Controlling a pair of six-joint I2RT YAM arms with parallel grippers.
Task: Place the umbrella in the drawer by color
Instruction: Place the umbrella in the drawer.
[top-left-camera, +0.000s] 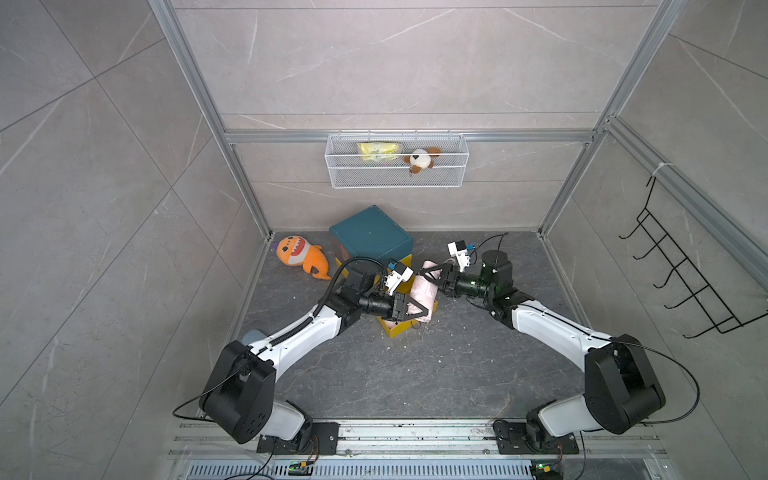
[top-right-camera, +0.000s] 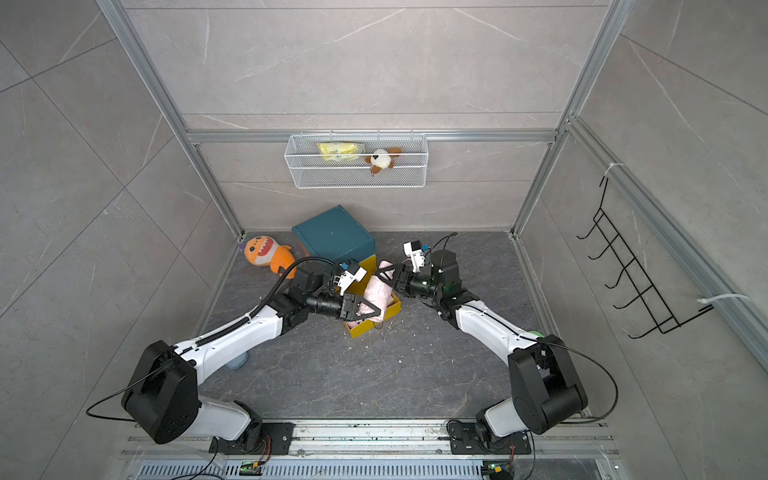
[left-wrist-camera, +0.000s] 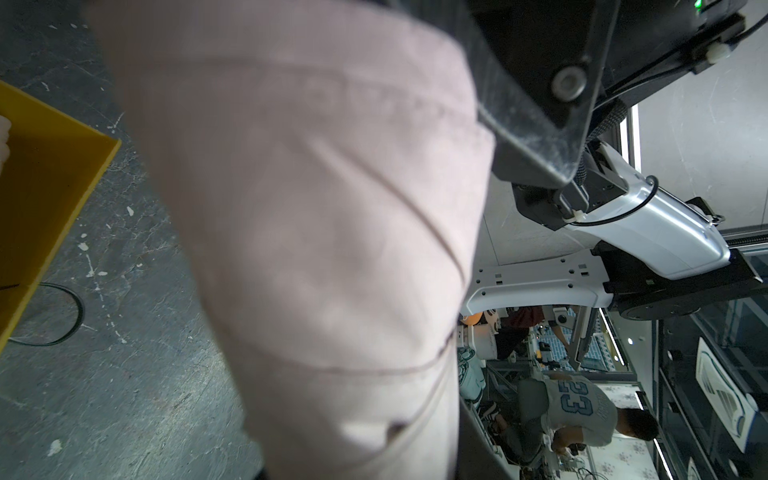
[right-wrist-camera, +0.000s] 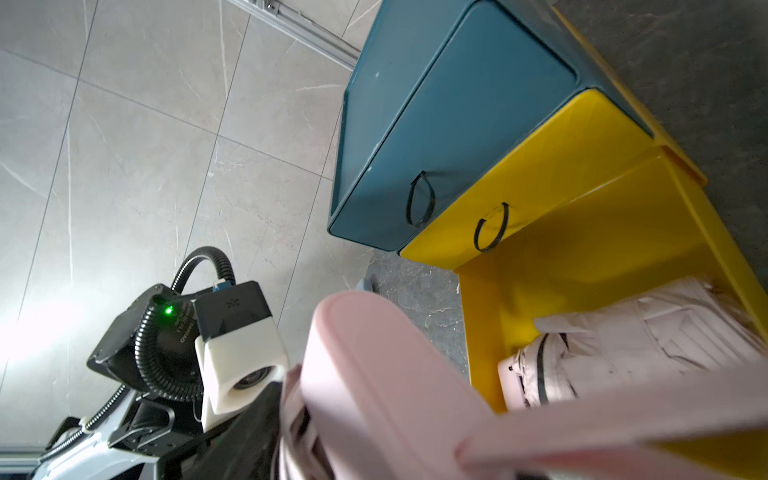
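Next, my left gripper opens and moves away from the umbrella's lower end (top-left-camera: 424, 312), which it is holding above the drawer, before my right gripper lowers the umbrella into the empty side (right-wrist-camera: 577, 280).
A pale pink folded umbrella (top-left-camera: 426, 291) (top-right-camera: 379, 291) hangs over the open yellow drawer (top-left-camera: 397, 330) (right-wrist-camera: 582, 249) at the foot of the blue cabinet (top-left-camera: 370, 232). My left gripper (top-left-camera: 428, 312) (top-right-camera: 376, 311) is shut on its fabric body, which fills the left wrist view (left-wrist-camera: 311, 208). My right gripper (top-left-camera: 424, 274) (top-right-camera: 380, 272) reaches in from the other side, at the umbrella's handle end (right-wrist-camera: 374, 374). That handle hides the right jaws. Pink folded fabric (right-wrist-camera: 644, 345) lies inside the drawer.
An orange shark plush (top-left-camera: 301, 255) lies left of the cabinet. On the back wall a wire basket (top-left-camera: 453, 166) holds a yellow pack and a small plush dog. A black hook rack (top-left-camera: 685, 270) hangs on the right wall. A pale blue object (top-left-camera: 251, 336) sits under the left arm.
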